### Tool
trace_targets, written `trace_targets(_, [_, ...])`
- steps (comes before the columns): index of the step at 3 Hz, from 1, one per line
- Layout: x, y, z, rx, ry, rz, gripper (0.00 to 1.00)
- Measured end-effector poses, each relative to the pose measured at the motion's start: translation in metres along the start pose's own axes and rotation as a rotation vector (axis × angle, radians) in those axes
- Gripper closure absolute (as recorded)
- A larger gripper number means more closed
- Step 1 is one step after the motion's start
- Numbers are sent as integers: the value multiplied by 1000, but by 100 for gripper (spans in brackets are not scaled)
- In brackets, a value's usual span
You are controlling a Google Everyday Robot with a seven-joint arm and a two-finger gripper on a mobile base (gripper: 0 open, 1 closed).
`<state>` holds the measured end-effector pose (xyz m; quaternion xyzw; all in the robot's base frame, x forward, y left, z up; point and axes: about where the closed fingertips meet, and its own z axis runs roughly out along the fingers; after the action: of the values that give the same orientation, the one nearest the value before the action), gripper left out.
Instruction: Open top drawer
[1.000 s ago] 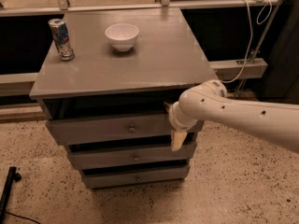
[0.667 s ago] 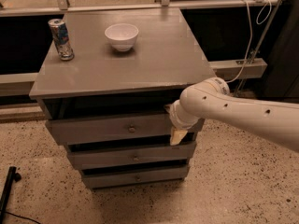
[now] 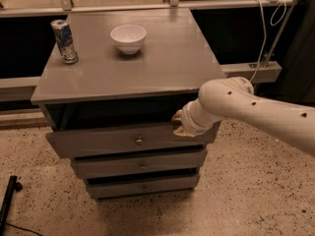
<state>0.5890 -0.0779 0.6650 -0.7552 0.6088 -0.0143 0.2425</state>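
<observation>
My gripper is lying along the drawer front's top edge, and the top drawer is only a little way out. So next I turn my fingers down over the drawer front's top edge and pull.
The top drawer is a grey wooden drawer with a small round metal knob at its centre. It stands pulled out a little from the grey cabinet, with a dark gap showing above its front. My gripper is at the right end of the drawer front, at its top edge, on the end of the white arm that reaches in from the right. The arm's wrist hides the drawer's right corner.
Two shallower grey drawers sit below, both slightly out. A white bowl and a drink can stand on the cabinet top. A black pole lies on the speckled floor at the left. Cables hang at the right.
My gripper has moved up from hanging in front of the drawer's right end to its top edge. The drawer stands slightly further out than before.
</observation>
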Motion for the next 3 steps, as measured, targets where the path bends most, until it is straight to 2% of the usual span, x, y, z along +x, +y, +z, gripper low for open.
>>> trace_targets(1, [-3, 7, -11, -26, -35, 3, 96])
trace_targets(2, [-3, 8, -11, -27, -36, 3, 0])
trace_targets(3, [-3, 8, -11, -27, -36, 3, 0])
